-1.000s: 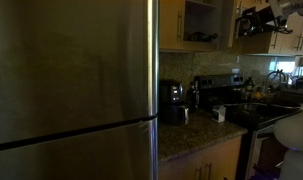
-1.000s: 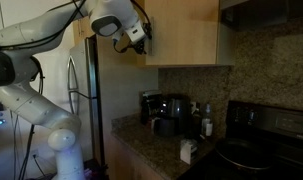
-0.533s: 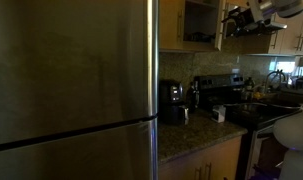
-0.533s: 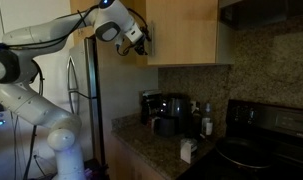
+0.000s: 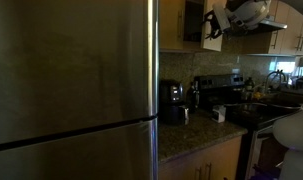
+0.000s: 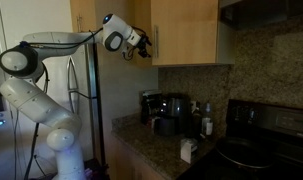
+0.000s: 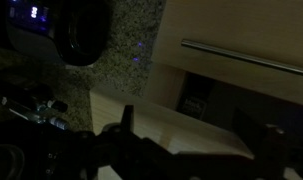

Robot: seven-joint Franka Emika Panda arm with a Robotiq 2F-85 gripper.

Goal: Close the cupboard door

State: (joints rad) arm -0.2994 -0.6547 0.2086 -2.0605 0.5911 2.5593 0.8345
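I should move back and then push the door's front side [image 6: 168, 45] near the handle, because the cupboard door is slightly open with my gripper at its handle edge [image 6: 153, 58].
The cupboard door [image 5: 213, 22] is a tan panel up high, swung most of the way in, with a narrow dark gap of cupboard interior [image 5: 194, 20] beside it. In an exterior view the door [image 6: 186, 30] shows its slim dark handle [image 6: 156, 42] at the near edge. My gripper [image 6: 143, 45] is at that handle edge, against or very close to the door; it also shows in an exterior view [image 5: 236, 12]. In the dim wrist view my gripper [image 7: 191, 128] has its fingers spread wide and empty, over a tan panel [image 7: 181, 130]; a bar handle [image 7: 241, 58] runs above.
A big steel fridge [image 5: 71, 80] fills one side. Below the cupboard, a granite counter [image 6: 151, 148] holds a black coffee maker [image 6: 169, 112] and a small white item [image 6: 189, 150]. A black stove [image 6: 261, 135] sits under a range hood [image 6: 266, 10].
My arm has swung sideways with the door, and the dark cupboard opening has narrowed a lot. The gripper now sits at the door's handle edge.
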